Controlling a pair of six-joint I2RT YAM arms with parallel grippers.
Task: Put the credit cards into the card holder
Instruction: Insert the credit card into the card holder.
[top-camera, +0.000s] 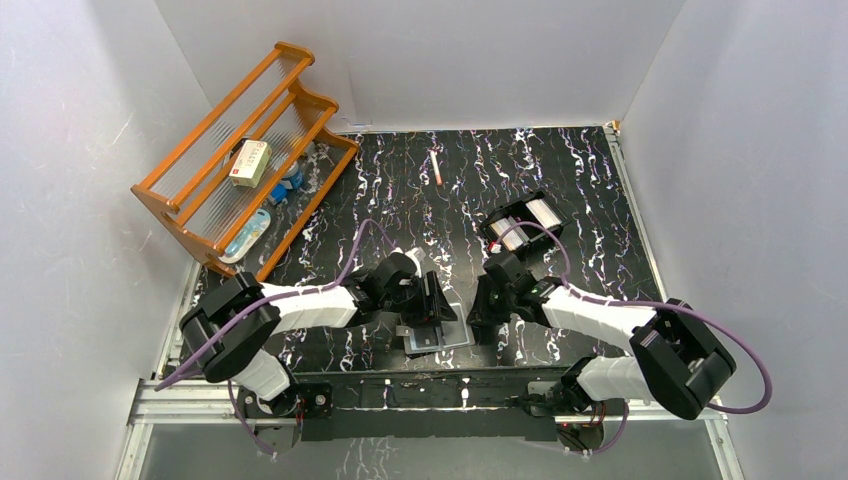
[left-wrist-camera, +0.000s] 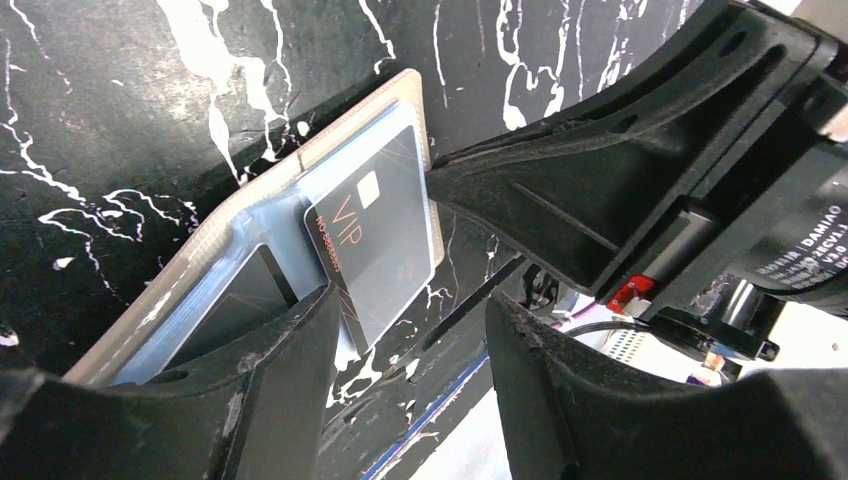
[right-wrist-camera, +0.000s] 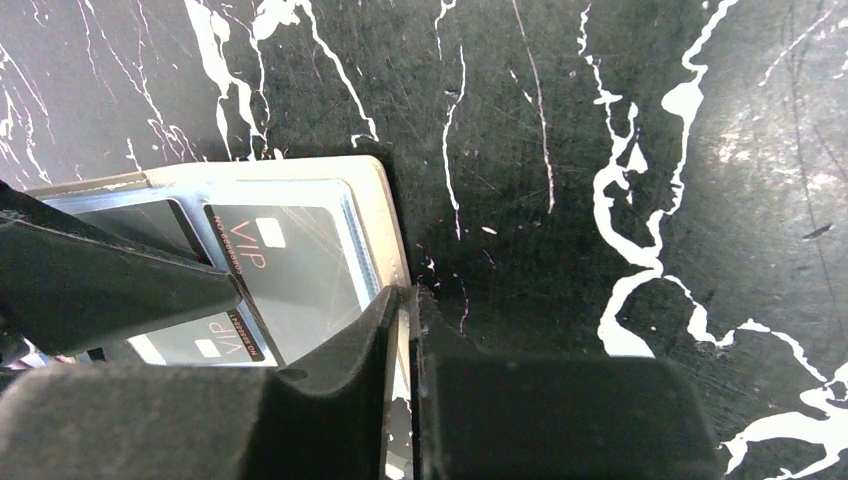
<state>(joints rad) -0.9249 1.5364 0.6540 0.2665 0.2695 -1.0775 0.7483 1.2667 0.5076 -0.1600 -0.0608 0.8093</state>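
Note:
My right gripper sits at the card holder's outer rim (right-wrist-camera: 388, 235), so it should move in and pin the VIP card (right-wrist-camera: 302, 275) before my left gripper folds the other half.
The card holder (top-camera: 447, 338) lies open on the black marbled table near its front edge, with the silvery pale-blue inside up. A grey card printed "VIP" (left-wrist-camera: 375, 235) sits partly in its end pocket, and a darker card (left-wrist-camera: 240, 300) fills the pocket beside it. In the right wrist view the VIP card (right-wrist-camera: 295, 265) shows again, with a second VIP card (right-wrist-camera: 200, 340) to its left. My left gripper (left-wrist-camera: 410, 298) is open over the holder, one finger at the VIP card's edge. My right gripper (right-wrist-camera: 405, 295) is shut on the holder's rim (right-wrist-camera: 385, 215).
A black shallow tray (top-camera: 520, 225) with pale cards stands behind the right gripper. A wooden rack (top-camera: 240, 160) holding a cream box (top-camera: 250, 162) stands at the back left. A thin pale stick (top-camera: 436, 167) lies at the back. The table's front edge is just below the holder.

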